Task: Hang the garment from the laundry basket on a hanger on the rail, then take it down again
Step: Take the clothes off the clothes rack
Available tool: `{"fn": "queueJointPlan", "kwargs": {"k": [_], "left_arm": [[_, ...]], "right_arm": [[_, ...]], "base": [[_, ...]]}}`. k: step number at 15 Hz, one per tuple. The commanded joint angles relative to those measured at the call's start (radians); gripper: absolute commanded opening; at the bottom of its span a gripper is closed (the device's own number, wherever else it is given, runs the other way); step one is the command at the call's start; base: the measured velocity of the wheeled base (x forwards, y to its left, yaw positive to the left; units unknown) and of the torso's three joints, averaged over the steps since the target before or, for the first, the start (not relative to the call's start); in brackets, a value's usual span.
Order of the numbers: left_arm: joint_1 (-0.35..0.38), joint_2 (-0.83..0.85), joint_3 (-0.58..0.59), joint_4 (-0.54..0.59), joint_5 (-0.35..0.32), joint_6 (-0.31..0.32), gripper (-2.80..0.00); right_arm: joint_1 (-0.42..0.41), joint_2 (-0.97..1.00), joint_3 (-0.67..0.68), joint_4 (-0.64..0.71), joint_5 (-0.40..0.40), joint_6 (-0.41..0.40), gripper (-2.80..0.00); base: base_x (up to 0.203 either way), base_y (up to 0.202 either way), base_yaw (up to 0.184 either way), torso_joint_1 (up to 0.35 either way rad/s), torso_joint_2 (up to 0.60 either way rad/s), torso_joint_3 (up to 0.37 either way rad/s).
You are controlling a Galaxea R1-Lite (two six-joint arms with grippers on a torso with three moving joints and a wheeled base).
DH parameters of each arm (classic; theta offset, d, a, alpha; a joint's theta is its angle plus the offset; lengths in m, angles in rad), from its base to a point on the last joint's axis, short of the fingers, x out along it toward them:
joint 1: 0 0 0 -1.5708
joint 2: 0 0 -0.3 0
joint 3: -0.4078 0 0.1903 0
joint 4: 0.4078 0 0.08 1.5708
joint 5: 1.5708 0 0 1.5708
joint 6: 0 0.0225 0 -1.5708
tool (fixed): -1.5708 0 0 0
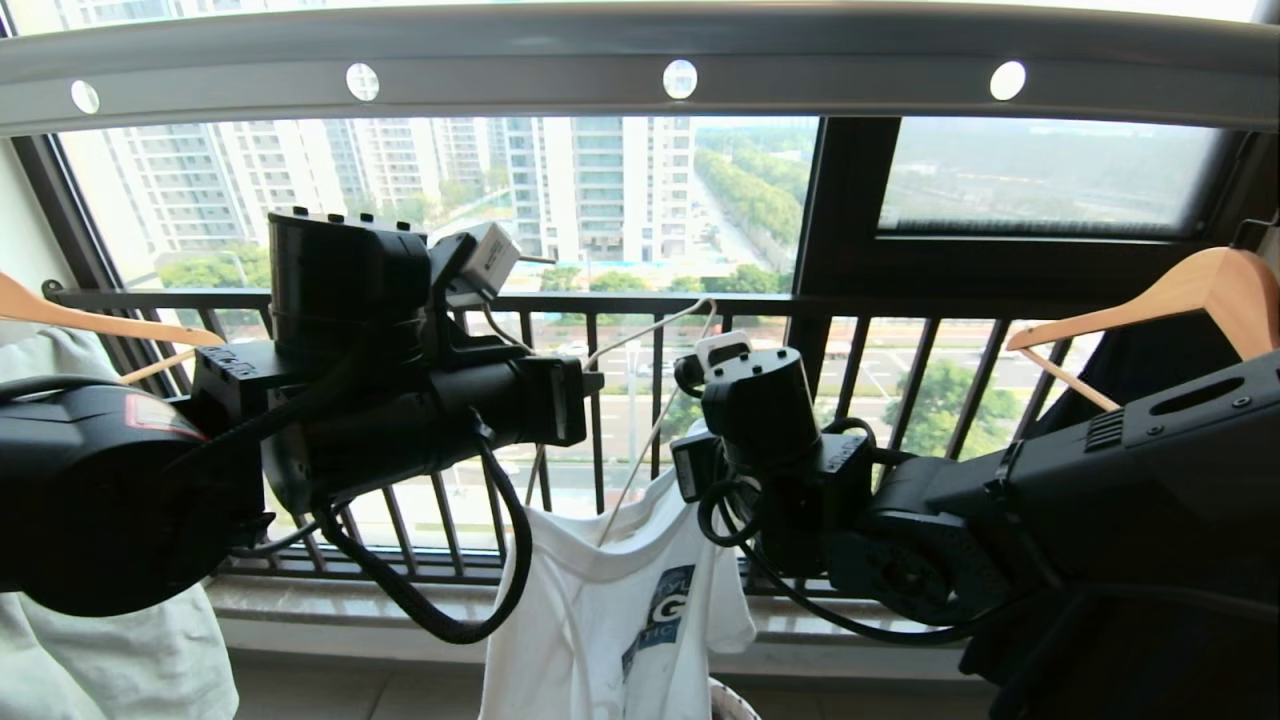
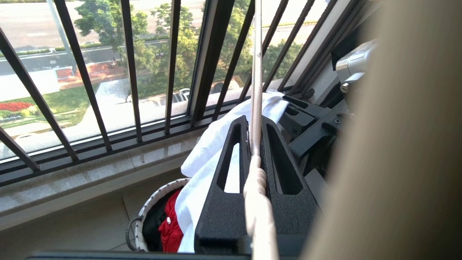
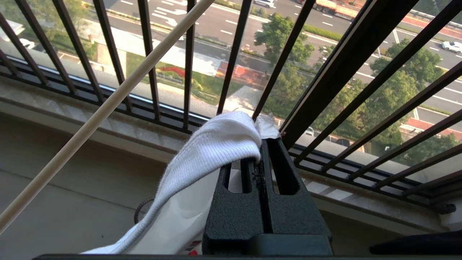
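Observation:
My left gripper is holding the hanger, and the hanger's lower end is still inside the garment's stretched neck (image 1: 603,542). My left gripper should move gently back toward my right gripper, then lift the hanger clear.
The garment (image 1: 590,620), a white T-shirt with a blue chest logo, hangs low in the middle, well below the grey rail (image 1: 520,70). The thin cream hanger (image 1: 625,488) slants up out of its neck, its hook clear of the rail. In the left wrist view my left gripper (image 2: 255,121) is shut on the hanger (image 2: 257,72)'s wire, with the garment (image 2: 209,144) draped beside it. My right gripper (image 3: 260,144) is shut on the garment (image 3: 213,144)'s ribbed collar; the hanger (image 3: 108,104) crosses beside it. The laundry basket (image 2: 158,195) stands on the floor below.
The black barred window railing (image 1: 600,300) and stone sill (image 1: 350,600) lie just beyond both grippers. Wooden hangers (image 1: 1190,290) (image 1: 90,320) with clothes flank the work on both sides. A red garment (image 2: 169,224) lies in the basket.

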Motion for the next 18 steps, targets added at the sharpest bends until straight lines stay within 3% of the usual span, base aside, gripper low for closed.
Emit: {"fn": "queueJointPlan", "kwargs": {"k": [1,4,7,8,13,16,18], "left_arm": [[-0.001,0.077,0.003,-0.035,0.041,-0.002,-2.80],[0.000,0.129,0.006,-0.116,0.098,-0.004,-2.80],[-0.005,0.235,0.035,-0.440,0.210,0.003,-2.80],[-0.012,0.257,0.055,-0.494,0.227,0.008,-2.80],[-0.070,0.226,0.112,-0.500,0.220,0.021,-2.80],[-0.071,0.156,0.176,-0.500,0.100,0.050,-2.80],[-0.058,0.085,0.203,-0.501,0.050,0.053,-2.80]], "right_arm": [[0.018,-0.028,0.030,-0.003,0.021,-0.011,-2.80],[0.021,-0.039,0.049,-0.003,0.028,-0.024,-2.80],[0.058,-0.112,0.118,-0.002,0.150,-0.044,-2.80],[0.071,-0.122,0.132,0.002,0.187,-0.046,-2.80],[0.066,-0.067,0.094,-0.010,0.196,-0.011,-2.80],[-0.020,-0.047,0.036,-0.009,0.122,-0.006,-2.80],[-0.065,-0.033,0.025,-0.009,0.091,-0.052,-2.80]], "base": [[0.000,0.000,0.000,0.000,0.00,0.000],[0.000,0.000,0.000,0.000,0.00,0.000],[0.000,0.000,0.000,0.000,0.00,0.000],[0.000,0.000,0.000,0.000,0.00,0.000],[0.000,0.000,0.000,0.000,0.00,0.000],[0.000,0.000,0.000,0.000,0.00,0.000],[0.000,0.000,0.000,0.000,0.00,0.000]]}}
